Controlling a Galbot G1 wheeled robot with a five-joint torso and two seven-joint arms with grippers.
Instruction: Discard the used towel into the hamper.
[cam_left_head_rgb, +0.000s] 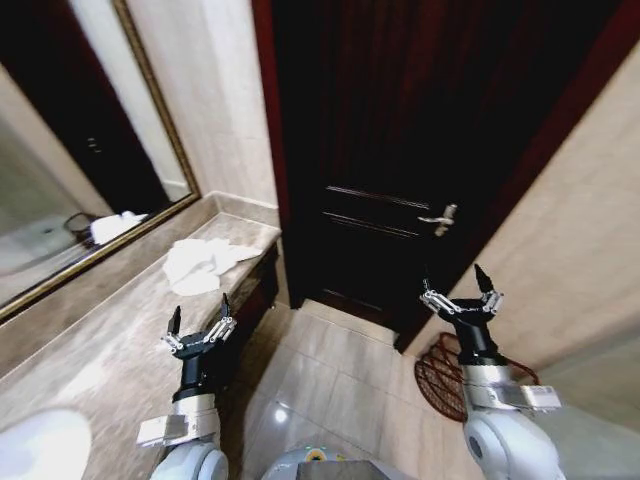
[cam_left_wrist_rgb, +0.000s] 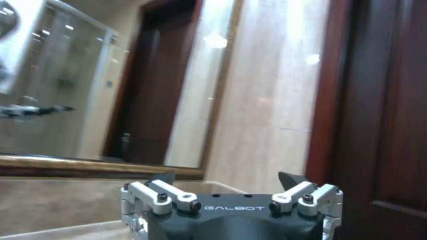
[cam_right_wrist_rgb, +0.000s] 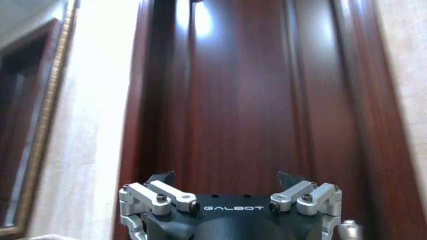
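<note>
The crumpled white towel (cam_left_head_rgb: 197, 266) has a limp edge (cam_left_head_rgb: 243, 253) lying across the counter, so I expect the towel to droop in loose folds when I carry it.
A crumpled white towel (cam_left_head_rgb: 202, 265) lies on the marble counter (cam_left_head_rgb: 100, 350) near its far end, below the mirror. My left gripper (cam_left_head_rgb: 199, 315) is raised above the counter's front edge, short of the towel, open and empty; its open fingers (cam_left_wrist_rgb: 163, 179) point at the wall beside the door. The hamper (cam_left_head_rgb: 440, 372), a dark reddish-brown openwork basket, stands on the floor by the right wall, partly hidden behind my right arm. My right gripper (cam_left_head_rgb: 460, 285) is held up above the hamper, open and empty, and its fingers (cam_right_wrist_rgb: 288, 178) face the dark door.
A dark wooden door (cam_left_head_rgb: 400, 160) with a metal handle (cam_left_head_rgb: 441, 217) closes the far end of the narrow room. A gold-framed mirror (cam_left_head_rgb: 70, 170) lines the left wall above the counter. Glossy floor tiles (cam_left_head_rgb: 330, 380) run between the counter and the right wall.
</note>
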